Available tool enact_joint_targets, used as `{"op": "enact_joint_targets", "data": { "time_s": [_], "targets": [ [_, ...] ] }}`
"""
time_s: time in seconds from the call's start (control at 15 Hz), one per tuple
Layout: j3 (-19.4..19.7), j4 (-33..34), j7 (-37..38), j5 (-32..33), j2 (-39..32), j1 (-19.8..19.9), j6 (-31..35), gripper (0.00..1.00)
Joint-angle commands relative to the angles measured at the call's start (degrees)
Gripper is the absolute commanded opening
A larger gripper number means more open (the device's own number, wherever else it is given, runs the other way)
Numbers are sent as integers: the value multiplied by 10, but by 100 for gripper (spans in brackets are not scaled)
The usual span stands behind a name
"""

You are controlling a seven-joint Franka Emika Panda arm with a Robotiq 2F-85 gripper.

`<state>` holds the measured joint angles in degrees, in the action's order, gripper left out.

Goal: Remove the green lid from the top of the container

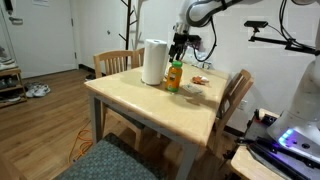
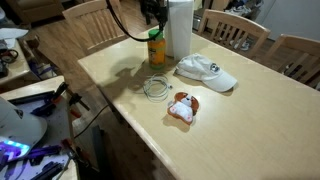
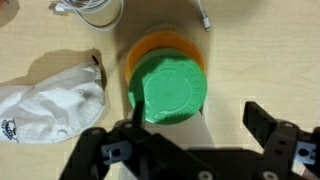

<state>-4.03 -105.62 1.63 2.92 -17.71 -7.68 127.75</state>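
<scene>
Next, I move my gripper to the center over the green lid's middle [image 3: 168, 87] before I close it, because one finger overlaps the green lid's edge [image 3: 146, 113] and the other is well clear.
The orange container [image 1: 175, 78] stands upright on the wooden table [image 1: 130, 100], right next to a taller white cylinder [image 1: 153, 62]. The green lid [image 1: 176, 63] sits on top of it. Both also show in an exterior view, the container [image 2: 156, 50] and the lid [image 2: 156, 35]. My gripper [image 1: 180, 45] hangs just above the lid. In the wrist view the lid [image 3: 167, 90] fills the middle over the container's orange rim [image 3: 158, 45]. My gripper [image 3: 198, 120] is open. One finger overlaps the lid's edge and the other stands well clear of it.
A white cap [image 2: 205, 72] lies on the table near the cylinder [image 2: 179, 28], with a coiled cable [image 2: 156, 88] and a small brown-and-white toy [image 2: 183, 107] further out. Wooden chairs [image 1: 235, 95] surround the table. The cap [image 3: 50, 105] also shows in the wrist view.
</scene>
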Motion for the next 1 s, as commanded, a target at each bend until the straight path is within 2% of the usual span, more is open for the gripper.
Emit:
{"op": "enact_joint_targets", "data": {
  "time_s": [0.0,0.67,0.73,0.93],
  "targets": [
    [2,6,12,10,7,1,-15,100],
    [16,4,24,3,4,8,-35,100],
    [16,4,22,0,3,9,-36,81],
    [16,5,21,-2,0,10,-40,60]
  ]
}}
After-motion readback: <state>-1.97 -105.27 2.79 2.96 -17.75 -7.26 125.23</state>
